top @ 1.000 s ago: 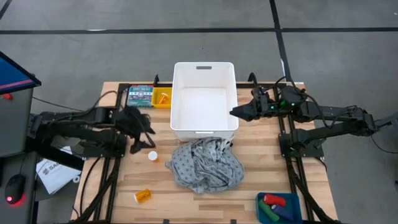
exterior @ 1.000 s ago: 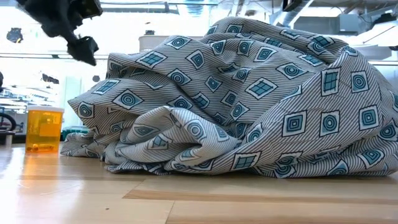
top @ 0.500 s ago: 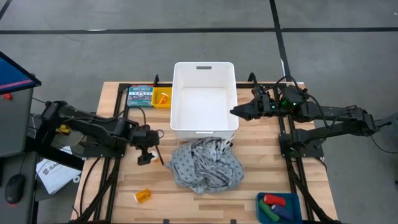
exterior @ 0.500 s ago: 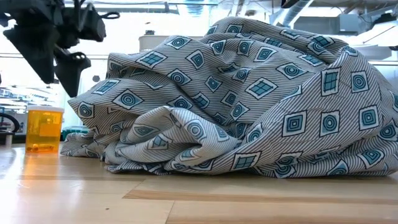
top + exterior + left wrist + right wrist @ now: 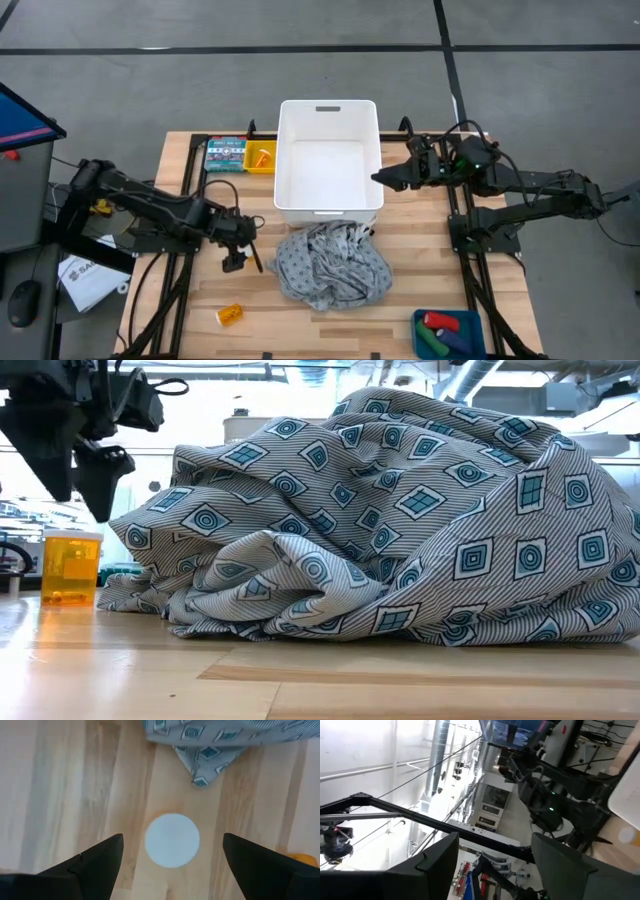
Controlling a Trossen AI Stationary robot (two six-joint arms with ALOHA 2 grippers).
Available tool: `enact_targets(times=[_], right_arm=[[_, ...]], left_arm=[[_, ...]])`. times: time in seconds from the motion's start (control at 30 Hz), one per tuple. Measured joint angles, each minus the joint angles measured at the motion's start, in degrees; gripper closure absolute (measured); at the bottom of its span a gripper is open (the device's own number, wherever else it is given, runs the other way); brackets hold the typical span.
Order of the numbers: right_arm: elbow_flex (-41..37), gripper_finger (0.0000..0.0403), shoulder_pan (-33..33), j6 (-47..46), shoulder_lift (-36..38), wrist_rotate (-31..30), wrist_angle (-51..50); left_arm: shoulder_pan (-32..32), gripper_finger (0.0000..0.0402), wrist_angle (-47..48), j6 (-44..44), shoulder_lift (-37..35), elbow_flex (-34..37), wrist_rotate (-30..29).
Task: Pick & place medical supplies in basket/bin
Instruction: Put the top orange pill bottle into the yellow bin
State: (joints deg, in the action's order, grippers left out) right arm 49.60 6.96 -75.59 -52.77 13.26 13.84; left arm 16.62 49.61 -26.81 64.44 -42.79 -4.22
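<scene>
The upright bottle's white cap (image 5: 73, 535) is centred under my left gripper's open fingers and clear of the cloth. I should therefore keep going down until the fingers are on either side of the bottle (image 5: 70, 572).
My left gripper (image 5: 172, 839) is open and points straight down over the white cap (image 5: 172, 841), which tops an upright orange pill bottle; its fingers stand on either side and above, touching nothing. In the high view the left gripper (image 5: 237, 258) hides the cap. The grey patterned cloth (image 5: 330, 265) lies crumpled next to it, one corner (image 5: 202, 777) close to the cap. Another orange pill bottle (image 5: 229, 315) lies near the table's near edge. My right gripper (image 5: 383, 180) waits open beside the white bin's (image 5: 330, 205) right wall.
A blue tray (image 5: 470, 322) at the near right corner holds a red bottle, a green piece and a dark blue cylinder. A flat teal box (image 5: 225, 155) and a small yellow tray (image 5: 262, 157) sit left of the bin. Bare wood lies left of the cap.
My left gripper has swung from the table's left side toward the cloth and the near edge, tipped to point downward, and come down over the white cap. The cap, cloth and bottles have stayed where they were.
</scene>
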Motion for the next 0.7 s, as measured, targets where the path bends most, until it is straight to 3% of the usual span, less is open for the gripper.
enact_targets(times=[0.7], right_arm=[[0.0,0.0158,0.0,0.6,0.0,0.0,3.5]], left_arm=[[1.1,0.0069,-2.5,-5.4,9.6,0.1,-0.7]])
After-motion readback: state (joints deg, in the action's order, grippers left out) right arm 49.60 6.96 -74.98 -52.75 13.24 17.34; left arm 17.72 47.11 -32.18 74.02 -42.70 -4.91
